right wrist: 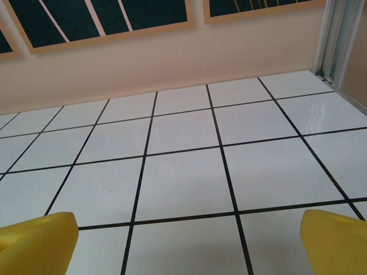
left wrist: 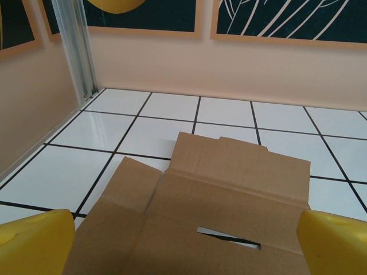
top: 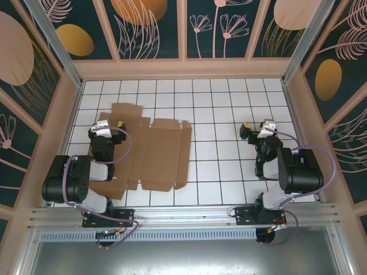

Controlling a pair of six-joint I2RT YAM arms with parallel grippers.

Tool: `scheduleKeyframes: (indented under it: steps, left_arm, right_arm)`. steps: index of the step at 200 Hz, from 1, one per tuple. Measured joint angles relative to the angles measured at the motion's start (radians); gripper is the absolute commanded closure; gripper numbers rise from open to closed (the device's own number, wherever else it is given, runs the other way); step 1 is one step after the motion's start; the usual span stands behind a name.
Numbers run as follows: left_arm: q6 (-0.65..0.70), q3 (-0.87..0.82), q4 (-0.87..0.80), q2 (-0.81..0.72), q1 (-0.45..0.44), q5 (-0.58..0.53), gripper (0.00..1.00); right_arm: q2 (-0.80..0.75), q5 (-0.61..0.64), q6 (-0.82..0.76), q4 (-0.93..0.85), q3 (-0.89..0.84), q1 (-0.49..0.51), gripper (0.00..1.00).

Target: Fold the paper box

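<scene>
I expect the whole paper box [top: 156, 154] to slide and turn around, still mostly flat, when I push it, because the flaps [top: 127, 111] lie flat against the tiles.
The paper box [top: 157, 152] is a flat brown die-cut cardboard sheet with flaps and creases, lying unfolded on the left half of the white tiled table. My left gripper [top: 110, 125] hovers over the sheet's left part, open, with nothing between its yellow fingertips [left wrist: 34, 243]. In the left wrist view the paper box [left wrist: 229, 189] spreads out ahead, a narrow slot cut in it. My right gripper [top: 258, 129] stands open over bare tiles on the right, well apart from the sheet. Its yellow fingertips [right wrist: 335, 240] frame bare tiled floor.
Peach walls with dark floral panels enclose the table [top: 229, 103] on three sides. A metal post [left wrist: 77, 51] stands in the back left corner. White tiles with black grid lines lie between the sheet and the right arm.
</scene>
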Motion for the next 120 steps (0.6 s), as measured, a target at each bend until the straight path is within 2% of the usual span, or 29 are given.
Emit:
scheduleKeyframes:
  steps: [67, 79, 95, 120]
  left_arm:
    - [-0.001, 0.000, -0.015, -0.021, 0.000, -0.006, 0.01]
    - [-0.002, 0.001, -0.075, -0.087, 0.000, -0.026, 0.01]
    - [-0.013, 0.016, -0.171, -0.225, -0.002, -0.063, 0.01]
    - [-0.082, 0.121, -0.349, -0.436, -0.022, -0.105, 0.01]
  right_arm:
    - [-0.003, -0.013, -0.009, -0.004, 0.000, 0.000, 0.01]
    - [-0.055, -0.011, -0.027, -0.082, 0.005, 0.015, 0.01]
    - [-0.198, -0.002, -0.053, -0.204, 0.029, 0.071, 0.01]
    - [-0.392, 0.046, -0.057, -0.315, 0.139, 0.234, 0.01]
